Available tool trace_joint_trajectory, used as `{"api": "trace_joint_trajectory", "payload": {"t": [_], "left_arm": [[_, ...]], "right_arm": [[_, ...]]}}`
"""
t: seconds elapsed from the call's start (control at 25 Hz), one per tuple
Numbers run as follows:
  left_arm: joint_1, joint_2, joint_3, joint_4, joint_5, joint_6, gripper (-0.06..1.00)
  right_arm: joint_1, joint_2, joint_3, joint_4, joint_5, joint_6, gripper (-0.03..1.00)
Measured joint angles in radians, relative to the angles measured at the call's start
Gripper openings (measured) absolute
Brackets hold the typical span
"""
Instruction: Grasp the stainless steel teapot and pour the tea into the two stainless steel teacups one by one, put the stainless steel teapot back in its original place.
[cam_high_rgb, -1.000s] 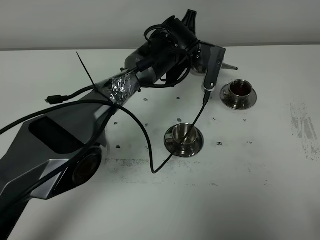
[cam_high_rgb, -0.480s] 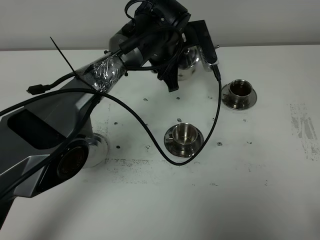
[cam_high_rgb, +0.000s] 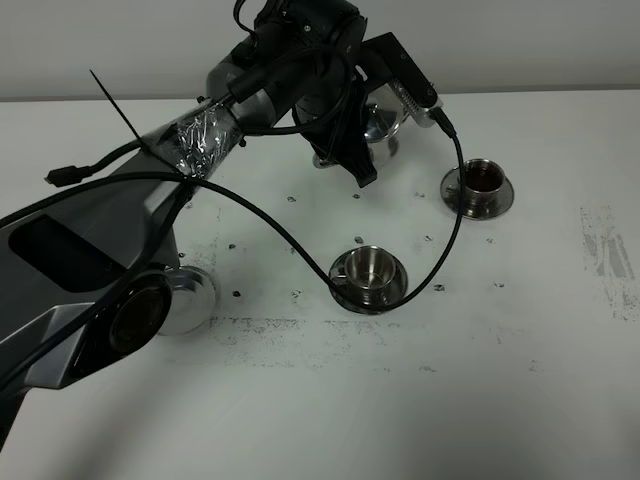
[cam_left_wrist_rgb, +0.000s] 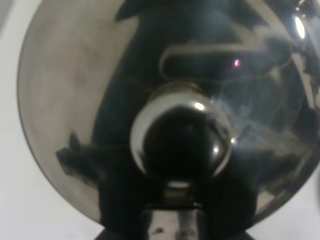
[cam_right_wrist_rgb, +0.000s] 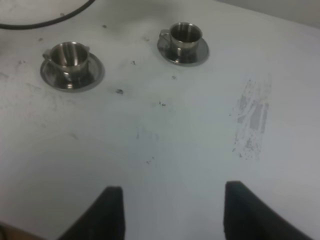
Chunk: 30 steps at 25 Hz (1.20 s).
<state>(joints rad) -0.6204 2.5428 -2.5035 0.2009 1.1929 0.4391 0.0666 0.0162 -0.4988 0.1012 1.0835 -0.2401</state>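
Observation:
The robot's left gripper should swing the teapot (cam_high_rgb: 382, 132) beside the round tray and turn its spout toward the empty teacup, because the teapot hangs behind that teacup, angled away.
My left gripper (cam_high_rgb: 356, 140) is at the back middle of the table, shut on the stainless steel teapot (cam_high_rgb: 384, 124), which it holds up off the table. In the left wrist view the teapot's domed lid and its knob (cam_left_wrist_rgb: 180, 145) fill the frame. One steel teacup (cam_high_rgb: 479, 180) on its saucer holds dark tea at the right. The other teacup (cam_high_rgb: 368, 268) stands on its saucer in the middle and looks empty. Both cups show in the right wrist view, the empty one (cam_right_wrist_rgb: 71, 56) and the one with tea (cam_right_wrist_rgb: 185, 36). The round steel tray (cam_high_rgb: 190, 297) lies at the left, partly behind the arm. My right gripper (cam_right_wrist_rgb: 175, 212) is open and empty.
The left arm's black cable (cam_high_rgb: 440, 265) loops down around the middle cup. The arm's grey body (cam_high_rgb: 90, 250) covers the left of the white table (cam_high_rgb: 540, 380). Grey scuff marks (cam_high_rgb: 610, 260) lie at the right edge.
The left arm has drawn back and swung left with the teapot, away from the right cup. The tray has come into view at the left.

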Motion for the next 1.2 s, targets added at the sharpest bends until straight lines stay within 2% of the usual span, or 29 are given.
{"api": "trace_joint_trajectory", "payload": {"t": [0.8, 1.2], "left_arm": [[0.002, 0.088, 0.000, -0.013, -0.001, -0.016, 0.17], [0.002, 0.061, -0.091, -0.018, 0.001, -0.023, 0.17]], "right_arm": [[0.000, 0.000, 0.000, 0.000, 0.000, 0.000, 0.43], [0.000, 0.000, 0.000, 0.000, 0.000, 0.000, 0.43]]}}
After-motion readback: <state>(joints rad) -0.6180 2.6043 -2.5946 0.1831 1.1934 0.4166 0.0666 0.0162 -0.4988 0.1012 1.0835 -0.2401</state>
